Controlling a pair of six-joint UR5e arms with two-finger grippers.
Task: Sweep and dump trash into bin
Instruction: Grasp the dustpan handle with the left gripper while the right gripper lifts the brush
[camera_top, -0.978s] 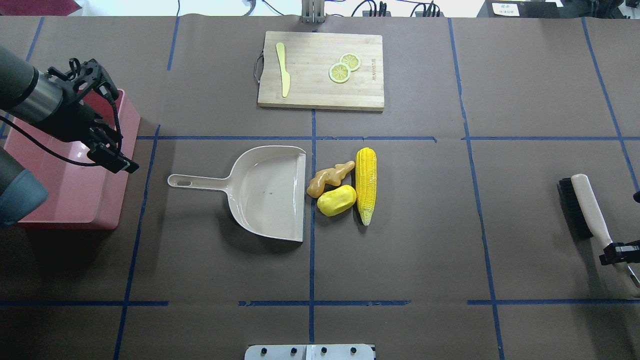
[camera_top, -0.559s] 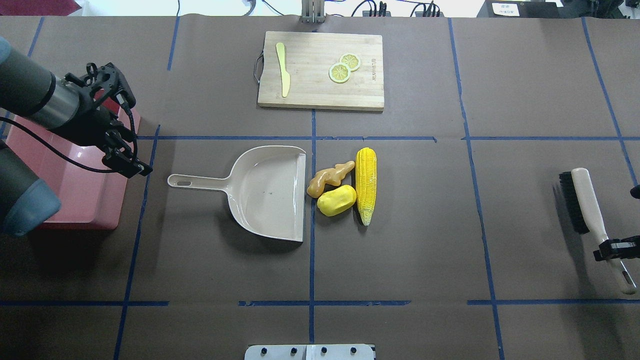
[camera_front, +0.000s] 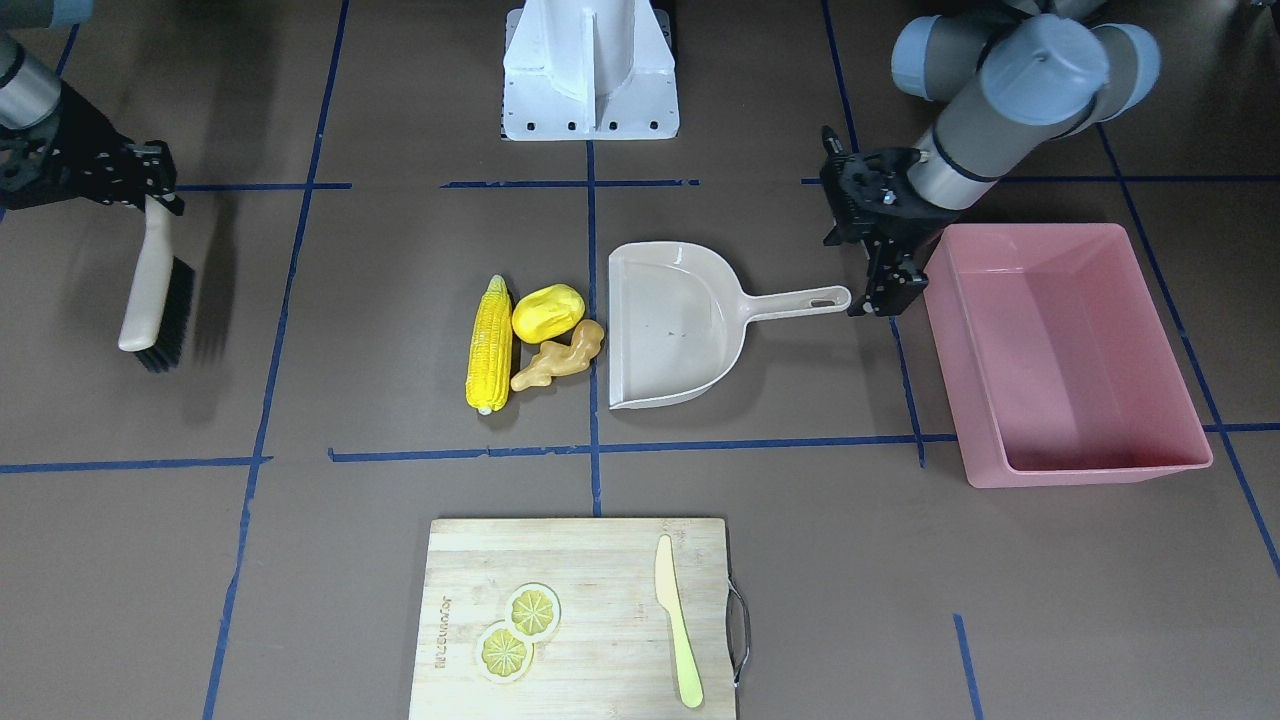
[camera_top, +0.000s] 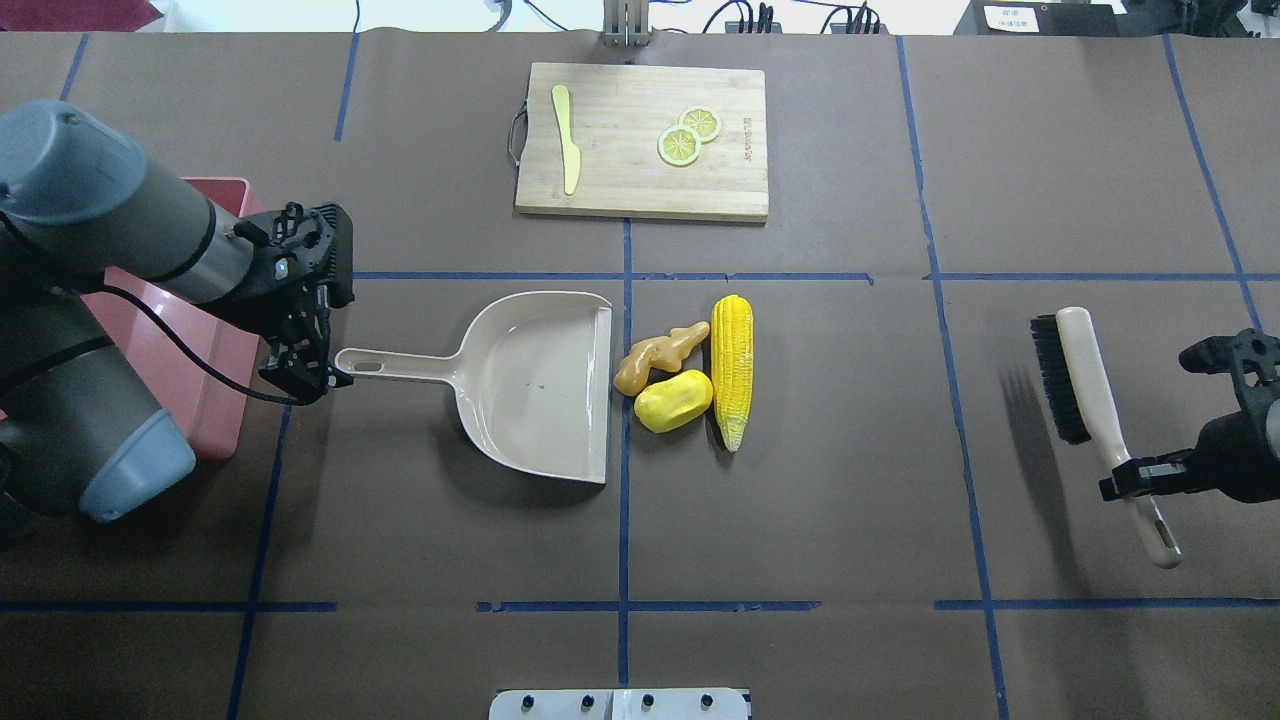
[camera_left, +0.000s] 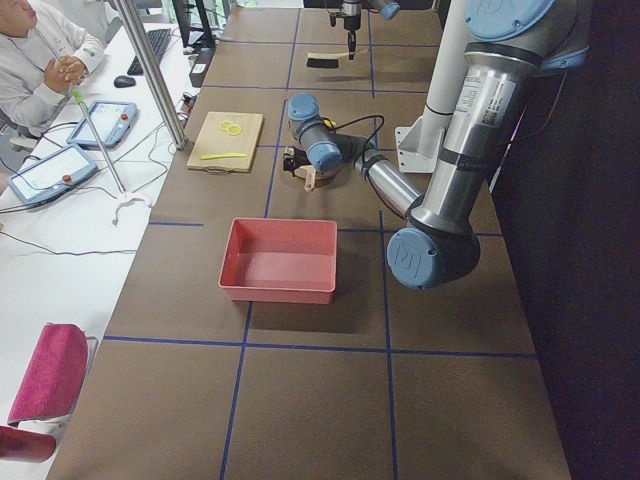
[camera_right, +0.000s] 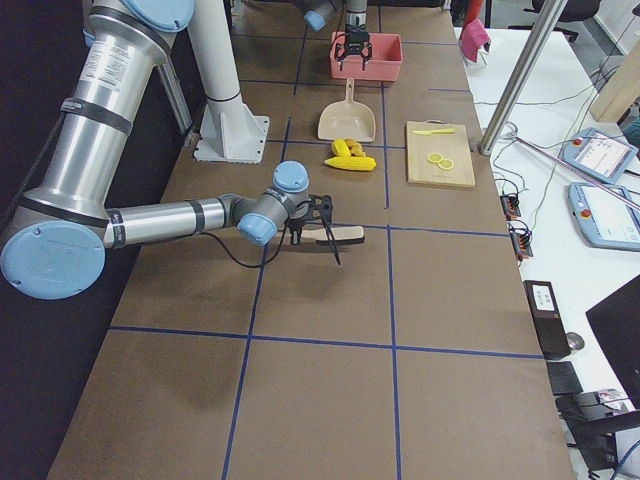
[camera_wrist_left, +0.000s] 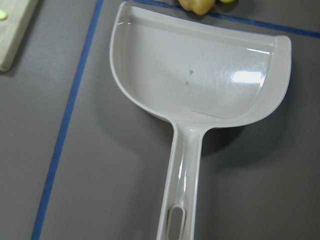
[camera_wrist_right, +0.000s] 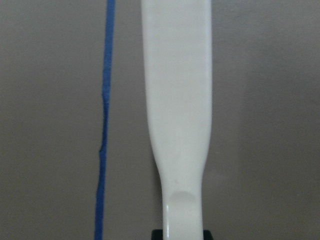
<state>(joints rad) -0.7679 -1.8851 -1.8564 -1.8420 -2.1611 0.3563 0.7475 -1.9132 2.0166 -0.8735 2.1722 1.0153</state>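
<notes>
The dustpan (camera_front: 672, 324) lies loose beside the ginger root, so my left gripper should take the dustpan's handle (camera_front: 780, 306) around its middle and steady the dustpan before the brush sweeps.
The corn cob (camera_top: 732, 370), yellow lump (camera_top: 673, 400) and ginger root (camera_top: 660, 357) lie together at the open edge of the beige dustpan (camera_top: 540, 385). They also show in the front view: corn cob (camera_front: 489, 343), lump (camera_front: 547, 312), ginger (camera_front: 558, 363). The pink bin (camera_top: 215, 400) stands at the left, empty (camera_front: 1090, 467). My left gripper (camera_top: 318, 372) is open at the end of the dustpan's handle (camera_wrist_left: 180, 175). My right gripper (camera_top: 1135, 478) is shut on the handle of a brush (camera_top: 1075, 375) and holds it off the table at the right.
A wooden cutting board (camera_top: 642, 190) with two lemon slices (camera_top: 688, 135) and a pale yellow knife (camera_top: 567, 138) lies at the far middle. The robot's white base (camera_front: 590, 70) stands at the near middle edge. Blue tape lines cross the brown table.
My left gripper has moved right from over the bin to the end of the dustpan's handle. My right gripper has carried the brush left, towards the middle.
</notes>
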